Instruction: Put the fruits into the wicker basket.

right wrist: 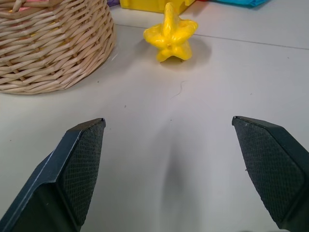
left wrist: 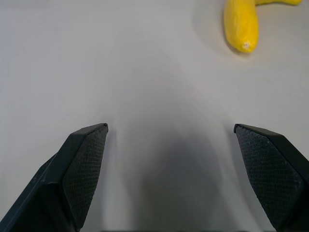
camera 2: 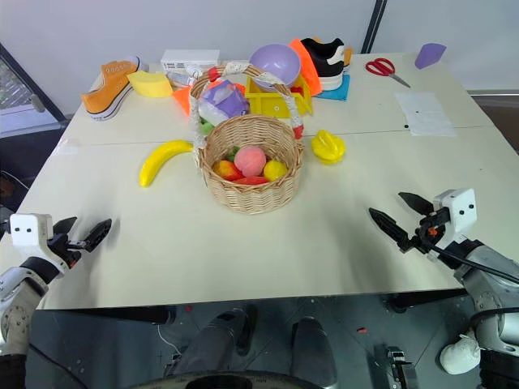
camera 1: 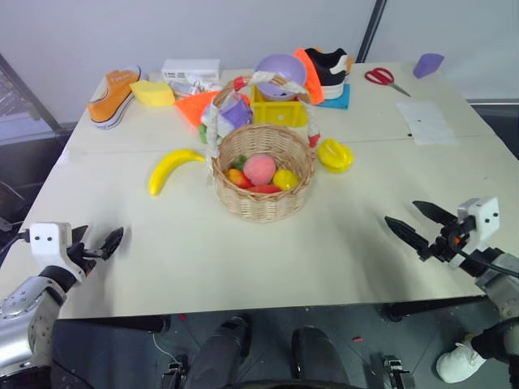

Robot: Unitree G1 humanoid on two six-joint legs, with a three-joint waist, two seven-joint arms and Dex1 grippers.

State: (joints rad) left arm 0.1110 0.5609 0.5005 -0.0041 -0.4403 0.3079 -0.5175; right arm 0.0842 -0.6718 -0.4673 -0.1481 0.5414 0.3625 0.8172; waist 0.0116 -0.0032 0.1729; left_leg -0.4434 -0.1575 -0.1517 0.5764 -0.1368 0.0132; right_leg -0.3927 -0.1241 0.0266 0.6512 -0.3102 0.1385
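I should keep moving my left gripper forward, as the banana's near end (camera 1: pixel 154 189) points toward its open fingers, until the fingers are on both sides of the banana's body (camera 1: pixel 163 168), then close them.
A tan wicker basket (camera 1: pixel 263 182) with a cloth-wrapped arched handle stands mid-table and holds several small toy fruits. Left of it lies the curved yellow banana (camera 1: pixel 170 168), its tip also in the left wrist view (left wrist: pixel 240 24). The yellow star-shaped fruit (camera 1: pixel 334 154) rests just right of the basket, and in the right wrist view (right wrist: pixel 170 34) it sits beside the basket (right wrist: pixel 53 48). My left gripper (camera 1: pixel 96 247) hovers open at the table's near left edge. My right gripper (camera 1: pixel 420 223) stands open near the front right. Neither holds anything.
Along the far side sit an orange shoe (camera 1: pixel 113 93), a yellow sponge block (camera 1: pixel 152 92), a yellow plastic bin (camera 1: pixel 280 109), a purple bowl (camera 1: pixel 280 73), a black-and-white shoe (camera 1: pixel 328 69), red scissors (camera 1: pixel 381 77) and a sheet of paper (camera 1: pixel 427 121).
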